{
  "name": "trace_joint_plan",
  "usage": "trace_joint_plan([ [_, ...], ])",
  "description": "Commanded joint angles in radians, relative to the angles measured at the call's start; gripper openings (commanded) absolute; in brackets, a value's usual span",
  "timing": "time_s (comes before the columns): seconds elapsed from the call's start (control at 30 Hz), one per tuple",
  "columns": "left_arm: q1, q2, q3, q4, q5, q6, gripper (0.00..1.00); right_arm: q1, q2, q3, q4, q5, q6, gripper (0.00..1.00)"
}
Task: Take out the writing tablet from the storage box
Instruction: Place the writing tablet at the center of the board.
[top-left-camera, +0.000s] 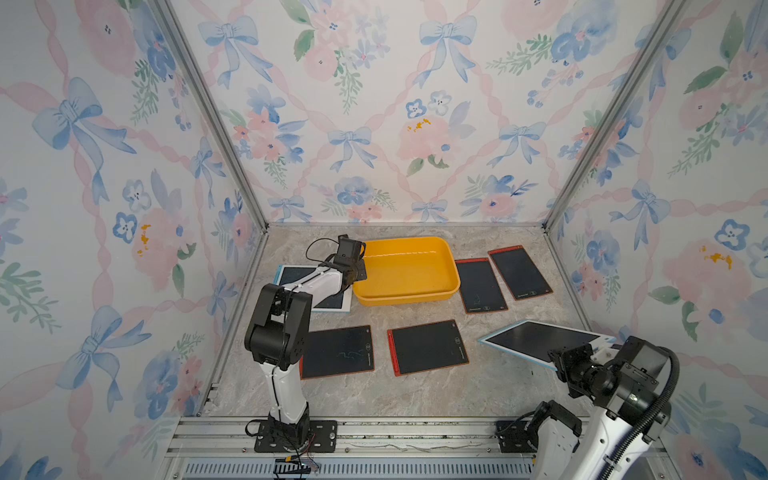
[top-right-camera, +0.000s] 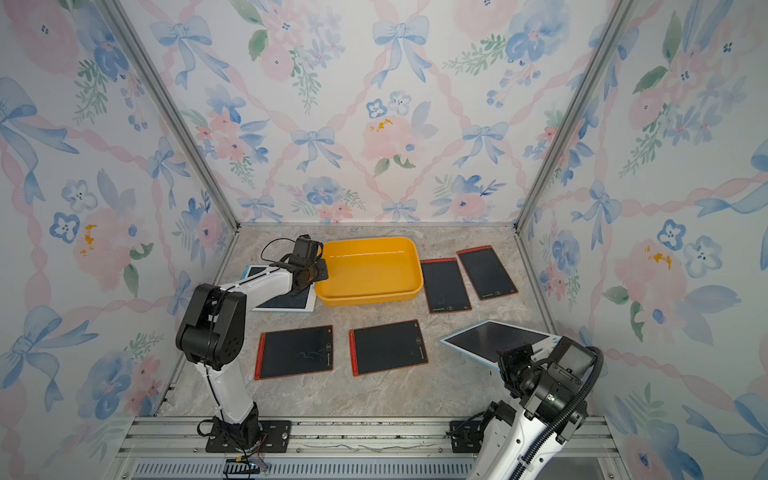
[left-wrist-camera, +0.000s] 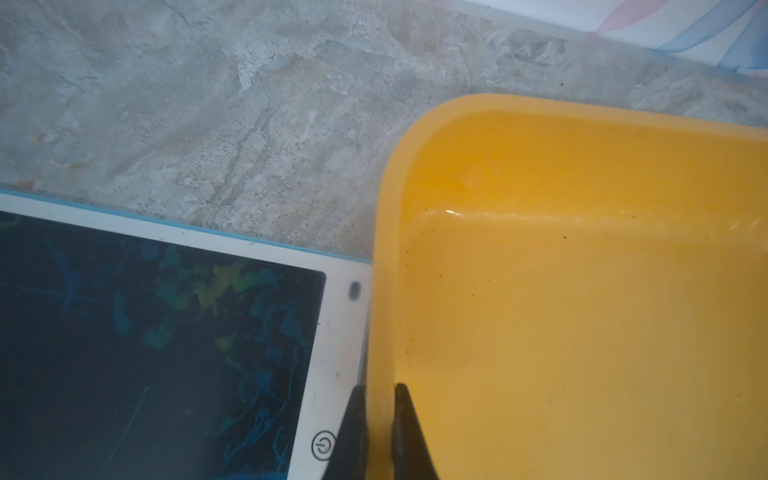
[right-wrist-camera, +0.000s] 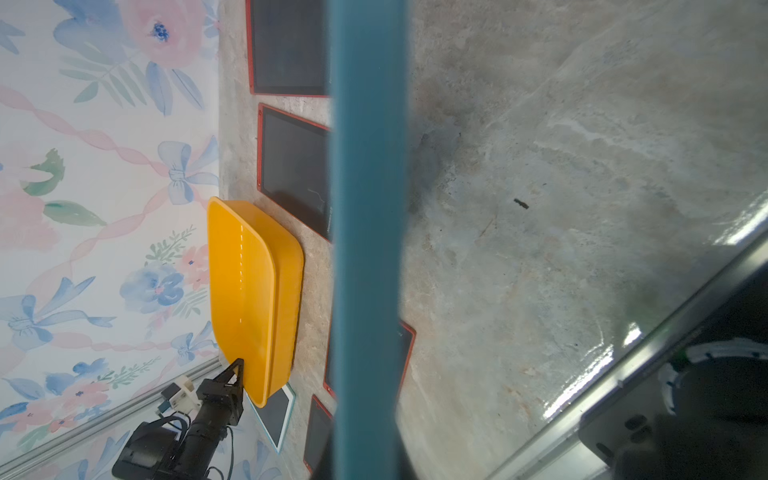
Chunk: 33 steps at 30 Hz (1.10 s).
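Note:
My right gripper keeps lowering the white tablet (top-left-camera: 528, 338), which hangs over an open patch of table (top-left-camera: 510, 370) clear of the red-framed tablets, until it touches down, then lets go.
The storage box (top-left-camera: 405, 296) (top-right-camera: 368, 297) is a yellow-orange tub at the back middle of the table, and nothing shows inside it. My left gripper (top-left-camera: 360, 272) (top-right-camera: 322, 271) (left-wrist-camera: 380, 401) is shut on the box's left rim (left-wrist-camera: 384, 249), one finger outside and one inside. At the front right, a white writing tablet with a blue edge (top-left-camera: 536, 338) (top-right-camera: 494, 338) hangs tilted above the table, with my right gripper (top-left-camera: 567, 358) (top-right-camera: 515, 358) (right-wrist-camera: 368, 465) shut on its near edge. In the right wrist view that blue edge (right-wrist-camera: 368, 208) crosses the picture and hides the fingertips.
Another white tablet (top-left-camera: 332, 302) (left-wrist-camera: 166, 332) lies left of the box, partly under my left arm. Red-framed tablets lie flat: two at the front (top-left-camera: 338, 351) (top-left-camera: 428, 347) and two right of the box (top-left-camera: 480, 284) (top-left-camera: 519, 272). Walls enclose three sides.

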Motion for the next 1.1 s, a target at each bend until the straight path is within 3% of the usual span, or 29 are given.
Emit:
trace_joint_plan([
  [0.0, -0.006, -0.035, -0.012, -0.010, -0.004, 0.008, 0.00, -0.009, -0.027, -0.050, -0.006, 0.044, 0.011, 0.05],
  [0.37, -0.006, -0.024, -0.021, -0.009, 0.011, 0.008, 0.00, -0.008, -0.050, -0.118, 0.036, 0.114, 0.012, 0.08],
  [0.77, -0.006, -0.019, -0.020, -0.009, 0.012, 0.006, 0.00, 0.007, -0.092, -0.228, 0.077, 0.109, 0.038, 0.11],
  [1.07, -0.005, -0.014, -0.020, -0.009, 0.013, 0.004, 0.00, 0.054, -0.062, -0.228, 0.102, 0.125, 0.056, 0.21],
])
